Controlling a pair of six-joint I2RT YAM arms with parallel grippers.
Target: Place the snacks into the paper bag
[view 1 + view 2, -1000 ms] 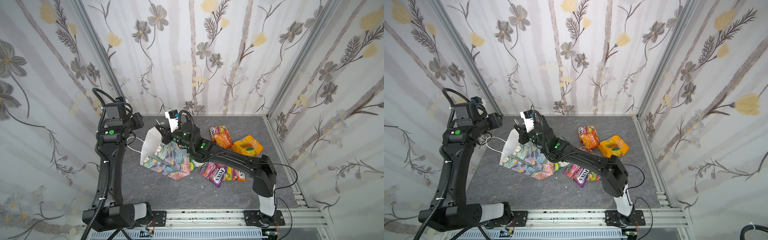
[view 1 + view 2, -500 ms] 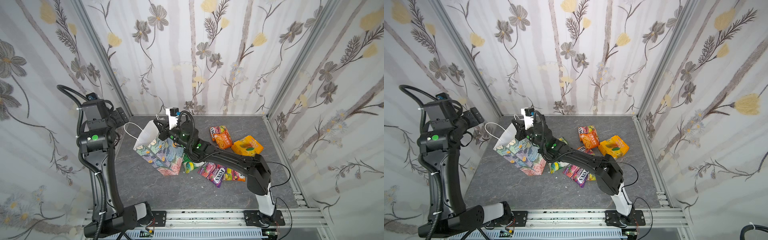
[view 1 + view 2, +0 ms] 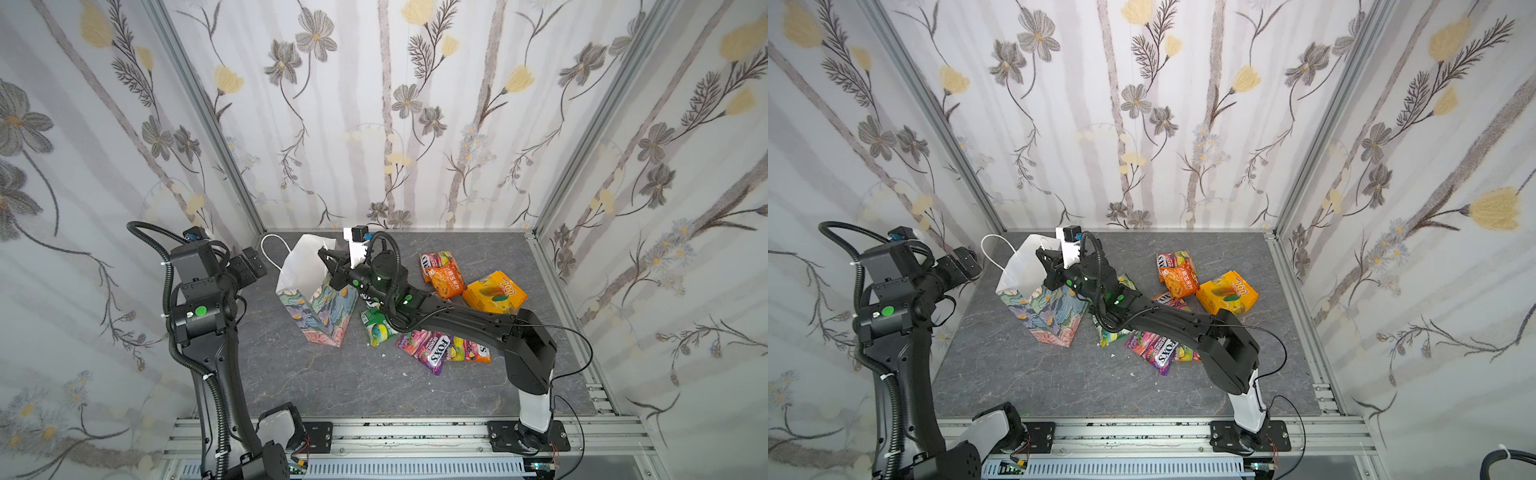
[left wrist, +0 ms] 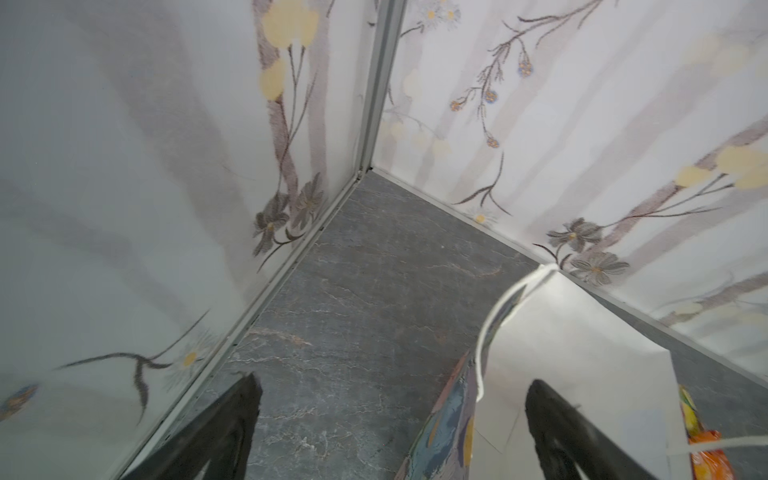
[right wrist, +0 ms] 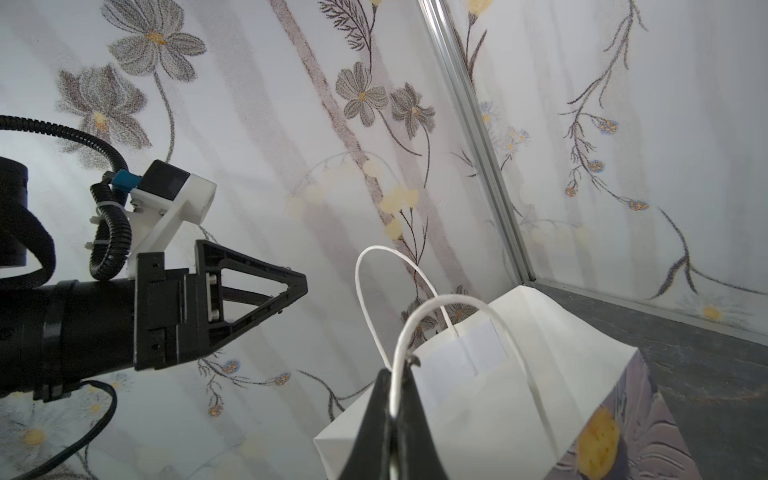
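The free white handle (image 3: 267, 239) makes a loop outside my left gripper's open fingers, so my left gripper should move in and grab it (image 4: 497, 308) before my right gripper leaves the bag.
The paper bag (image 3: 322, 309) (image 3: 1050, 316) stands on the grey floor at the back left, its white mouth open upward. My right gripper (image 3: 328, 259) (image 3: 1044, 259) (image 5: 392, 376) is shut on one white cord handle (image 5: 451, 300) at the bag's rim. My left gripper (image 3: 254, 266) (image 3: 967, 262) (image 4: 390, 415) hangs open and empty just left of the bag (image 4: 582, 353), apart from it. The snacks lie right of the bag: a green pouch (image 3: 376, 330), a purple pouch (image 3: 430, 349), an orange pouch (image 3: 446, 280) and a yellow-orange box (image 3: 494, 291).
Flowered walls close in the back and both sides, with a corner post (image 4: 374, 104) near my left gripper. My right arm (image 3: 457, 320) stretches low over the snacks. The other white handle (image 3: 270, 249) loops off the bag's far left edge.
My left gripper, already off the bag's rim, drew back to the left. The bag, held by my right gripper, shifted left and now stands more upright.
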